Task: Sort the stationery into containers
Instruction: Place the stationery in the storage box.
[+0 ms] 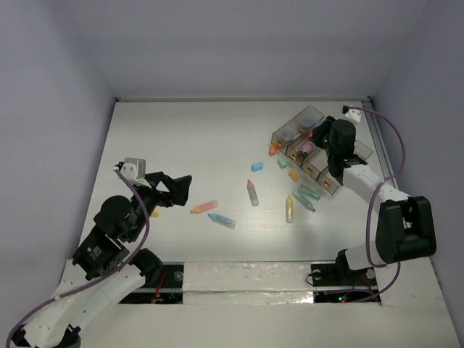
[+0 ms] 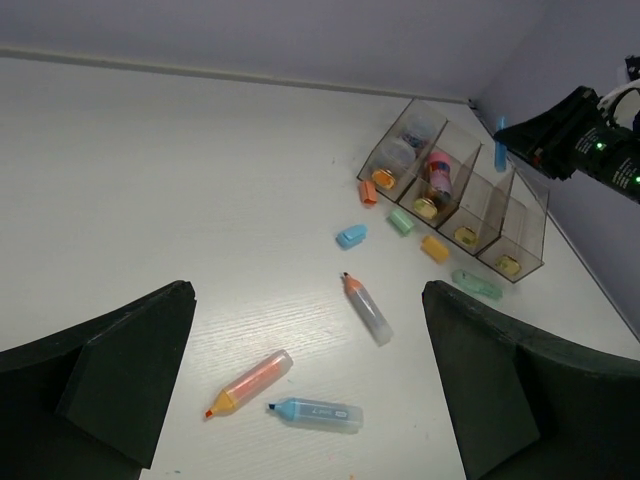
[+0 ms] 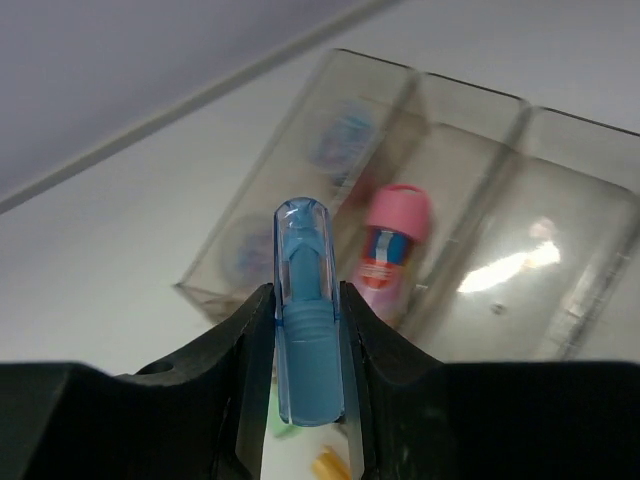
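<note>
The blue marker hovers over compartments holding the tubs and the pink bottle (image 3: 390,245), so my right gripper should retreat and lower it into the empty compartment (image 3: 525,262) beside them.
My right gripper (image 3: 306,335) is shut on a blue marker (image 3: 305,320), which stands upright between the jaws above the smoky four-compartment tray (image 3: 470,92). In the top view this gripper (image 1: 324,138) hangs over the tray (image 1: 308,110). A pink bottle (image 3: 395,245) is in one compartment, and round tubs show blurred in the one beside it. My left gripper (image 2: 308,295) is open and held above the table. Below it lie an orange marker (image 2: 250,383), a blue marker (image 2: 318,413) and a grey marker with an orange tip (image 2: 367,309).
A yellow marker (image 1: 289,208) and a pale green marker (image 1: 308,194) lie near the tray's front. Small loose caps, blue (image 1: 257,167), orange (image 1: 272,149) and green (image 1: 282,163), lie left of the tray. Walls close in the table on three sides.
</note>
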Robot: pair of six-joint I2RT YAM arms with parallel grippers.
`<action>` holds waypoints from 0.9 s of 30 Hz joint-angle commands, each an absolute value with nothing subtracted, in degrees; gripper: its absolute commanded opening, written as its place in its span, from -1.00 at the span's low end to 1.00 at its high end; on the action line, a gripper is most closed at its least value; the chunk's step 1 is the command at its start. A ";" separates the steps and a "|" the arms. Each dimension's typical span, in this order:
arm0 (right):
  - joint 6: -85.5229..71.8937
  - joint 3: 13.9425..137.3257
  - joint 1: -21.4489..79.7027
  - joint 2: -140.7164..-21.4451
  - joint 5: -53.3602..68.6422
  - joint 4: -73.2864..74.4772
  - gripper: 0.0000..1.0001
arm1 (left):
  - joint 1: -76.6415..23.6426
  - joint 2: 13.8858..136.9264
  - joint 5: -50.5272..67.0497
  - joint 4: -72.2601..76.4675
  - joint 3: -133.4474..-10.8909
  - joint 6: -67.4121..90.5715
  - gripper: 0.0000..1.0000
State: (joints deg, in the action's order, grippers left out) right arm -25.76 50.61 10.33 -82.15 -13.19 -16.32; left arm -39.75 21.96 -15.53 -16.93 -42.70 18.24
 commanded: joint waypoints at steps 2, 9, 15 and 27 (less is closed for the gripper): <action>-30.50 49.13 5.02 -79.45 -15.64 -12.83 -0.86 | -38.50 22.94 -10.21 -13.01 -42.36 16.17 0.93; -31.55 50.01 1.06 -84.19 -17.84 -10.55 -0.84 | -36.21 24.96 -6.07 -12.30 -41.92 15.29 0.93; -32.96 49.92 -2.89 -84.91 -20.12 -10.37 -0.84 | -35.07 26.63 -3.96 -11.78 -41.75 14.94 0.93; -33.31 47.99 -6.86 -85.60 -19.25 -11.51 -0.84 | -30.67 29.36 2.81 -10.99 -41.31 13.71 0.92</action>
